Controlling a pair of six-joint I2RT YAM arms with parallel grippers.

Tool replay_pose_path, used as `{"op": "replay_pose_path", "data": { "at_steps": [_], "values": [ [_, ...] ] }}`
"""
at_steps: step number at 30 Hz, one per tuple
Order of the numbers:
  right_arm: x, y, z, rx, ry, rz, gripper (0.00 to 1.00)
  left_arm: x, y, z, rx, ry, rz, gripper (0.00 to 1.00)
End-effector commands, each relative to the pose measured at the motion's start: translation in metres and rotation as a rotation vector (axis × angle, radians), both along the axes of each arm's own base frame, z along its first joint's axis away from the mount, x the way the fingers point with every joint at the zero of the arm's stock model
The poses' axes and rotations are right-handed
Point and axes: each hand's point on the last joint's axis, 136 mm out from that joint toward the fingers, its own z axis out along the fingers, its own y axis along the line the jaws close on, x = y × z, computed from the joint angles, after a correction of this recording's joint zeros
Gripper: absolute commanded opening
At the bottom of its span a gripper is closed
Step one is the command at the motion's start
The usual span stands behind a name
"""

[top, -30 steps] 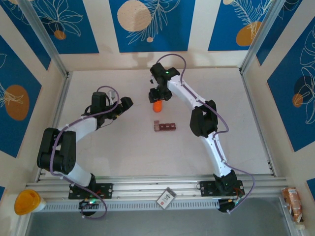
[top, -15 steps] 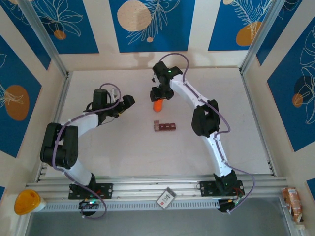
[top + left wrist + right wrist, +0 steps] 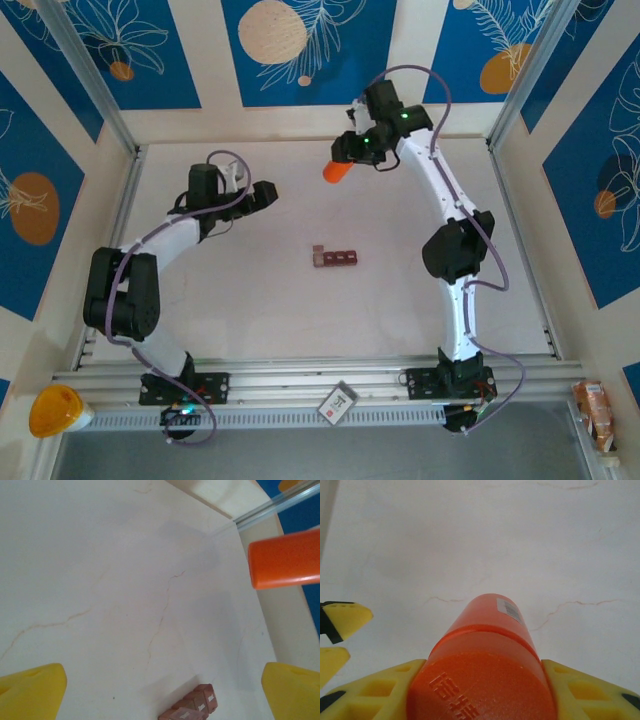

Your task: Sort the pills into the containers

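Observation:
The orange bottle's cap [image 3: 484,685] is in my right gripper and the bottle's body is free, so my left gripper keeps moving toward that body [image 3: 337,173] and closes around it.
The containers [image 3: 335,258], a dark reddish-brown L-shaped group of joined square compartments, lie on the white table mid-centre; they also sit at the bottom edge of the left wrist view [image 3: 192,709]. My right gripper [image 3: 352,152] is shut on a bright orange bottle [image 3: 337,171], held tilted in the air near the back wall. Its yellow fingers [image 3: 370,690] press both sides of the bottle [image 3: 490,660]. My left gripper [image 3: 266,194] stands open to the left of the bottle, its jaws wide and empty [image 3: 160,692], and the bottle [image 3: 285,562] shows at its upper right. The pills are hidden.
Metal frame rails [image 3: 120,130] and patterned walls bound the table. On the near rail lie a yellow-orange lid [image 3: 55,410], a small card [image 3: 337,402] and a box [image 3: 592,412]. The left gripper's fingertips [image 3: 345,619] show at the left of the right wrist view.
The right arm has lifted the orange bottle from beside the containers up and back toward the far wall. The left gripper has shifted slightly right, still open.

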Motion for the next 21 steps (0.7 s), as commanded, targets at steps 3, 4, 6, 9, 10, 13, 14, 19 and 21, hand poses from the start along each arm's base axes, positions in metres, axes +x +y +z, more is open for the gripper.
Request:
{"op": "replay_pose_path", "data": {
  "at_steps": [3,4,6,9,10,13,14,19,21],
  "values": [
    [-0.017,0.007,0.042,0.135,-0.017,0.059,0.36,-0.006,-0.021,0.045,0.139,-0.263,-0.14,1.0],
    [-0.018,0.006,0.044,0.146,-0.013,0.062,0.36,-0.006,-0.024,0.045,0.157,-0.29,-0.156,1.0],
    [-0.021,0.004,0.049,0.168,-0.007,0.076,0.37,-0.005,-0.028,0.043,0.199,-0.34,-0.185,1.0],
    [-0.028,0.003,0.055,0.205,0.01,0.113,0.37,-0.01,-0.041,0.043,0.269,-0.459,-0.252,1.0],
    [-0.031,0.004,0.056,0.217,0.019,0.126,0.37,-0.013,-0.046,0.042,0.288,-0.509,-0.277,1.0],
    [-0.042,0.006,0.056,0.232,0.044,0.162,0.36,-0.023,-0.061,0.047,0.325,-0.639,-0.331,1.0],
    [-0.045,0.006,0.055,0.229,0.053,0.166,0.36,-0.026,-0.066,0.048,0.331,-0.667,-0.347,1.0],
    [-0.064,0.008,0.052,0.218,0.073,0.201,0.36,-0.039,-0.09,0.048,0.364,-0.792,-0.424,1.0],
    [-0.074,0.01,0.051,0.217,0.082,0.222,0.36,-0.044,-0.098,0.045,0.376,-0.824,-0.455,1.0]
  ]
}}
